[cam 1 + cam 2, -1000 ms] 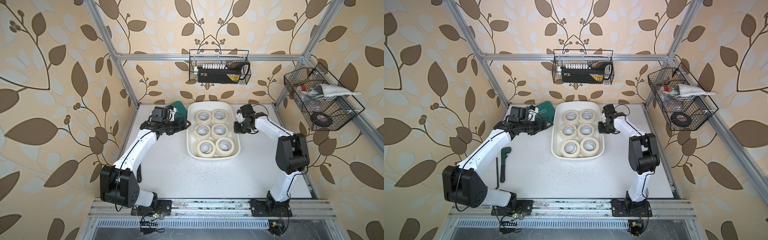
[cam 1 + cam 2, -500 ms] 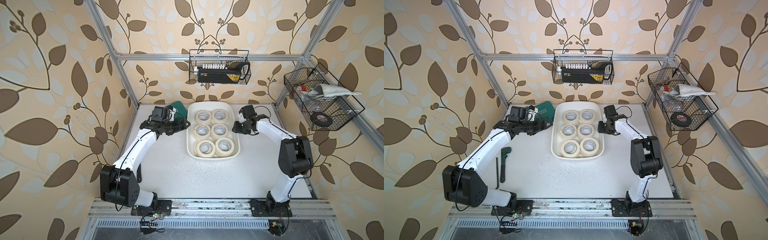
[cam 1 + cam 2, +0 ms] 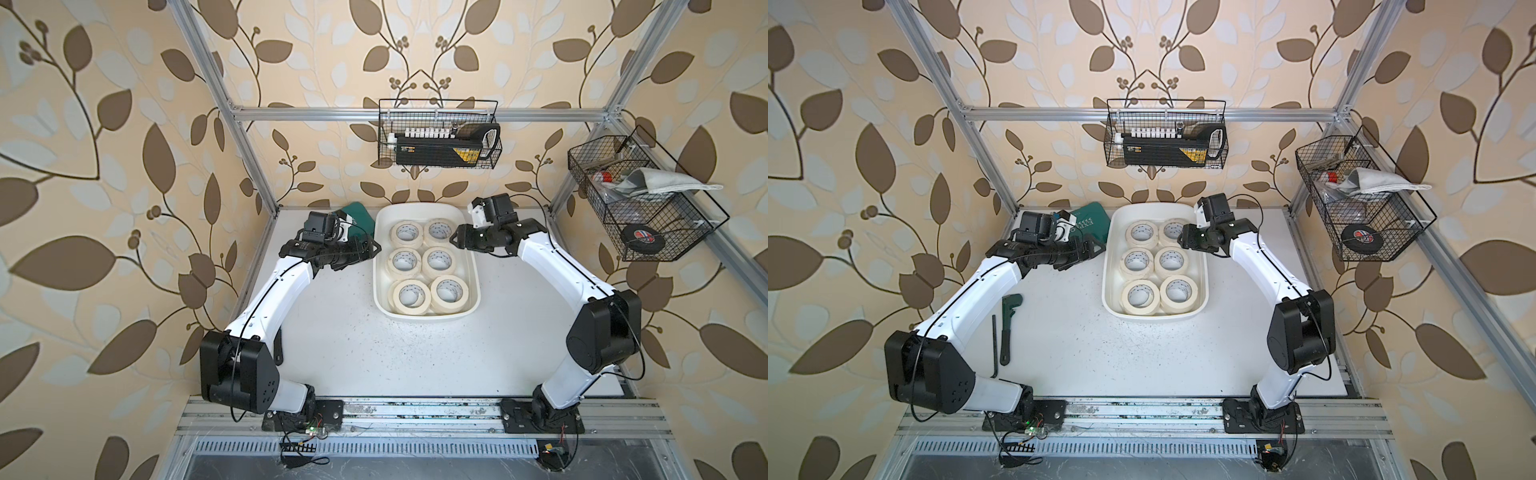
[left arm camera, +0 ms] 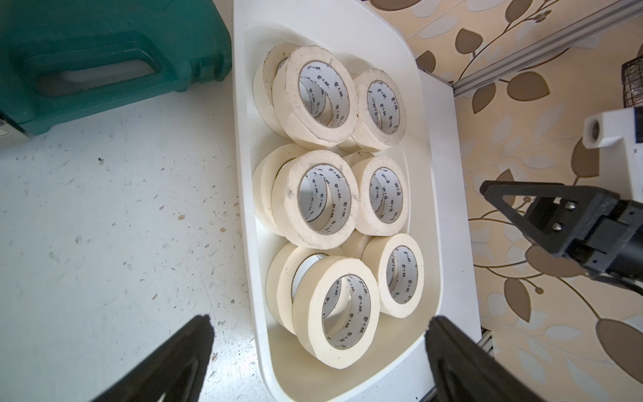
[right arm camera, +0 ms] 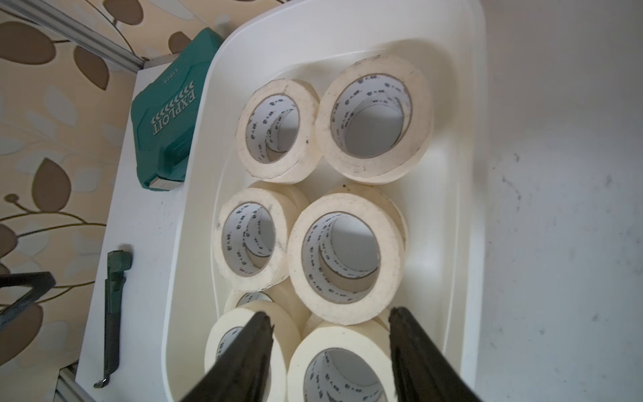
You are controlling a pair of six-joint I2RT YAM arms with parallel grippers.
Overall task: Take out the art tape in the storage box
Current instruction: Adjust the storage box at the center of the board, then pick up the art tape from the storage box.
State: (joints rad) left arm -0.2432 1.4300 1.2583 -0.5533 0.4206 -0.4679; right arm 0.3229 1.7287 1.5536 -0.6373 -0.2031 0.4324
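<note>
My right gripper keeps reaching until its fingers straddle that roll's side [image 3: 420, 238], since the back roll by the green tool case has its hole [image 3: 407, 232] open to them.
The storage box [image 3: 424, 318] [image 3: 1154, 316] is a white oblong tub at the back middle of the table. Several cream rolls of art tape [image 3: 411, 309] [image 3: 1177, 307] [image 4: 313, 236] [image 5: 348, 313] fill it in pairs. My left gripper [image 3: 370, 245] [image 3: 1096, 247] [image 4: 318, 323] hangs just outside the box's left rim, open wide with nothing in it. Over the right side of the box, towards the back, my right gripper [image 3: 455, 239] [image 3: 1181, 239] [image 5: 330, 315] is open. A roll lies below the gap between its fingers, and they do not touch it.
A green tool case [image 3: 359, 216] [image 4: 104, 62] [image 5: 167, 115] lies behind my left gripper, against the box. A wrench [image 3: 1009, 324] [image 5: 113, 313] and a hex key [image 3: 994, 345] lie front left. Wire baskets hang on the back wall [image 3: 438, 137] and the right wall [image 3: 640, 199].
My right gripper has gone from shut to open and has moved left, from beside the box to over its right rim. The left arm has stayed where it was.
</note>
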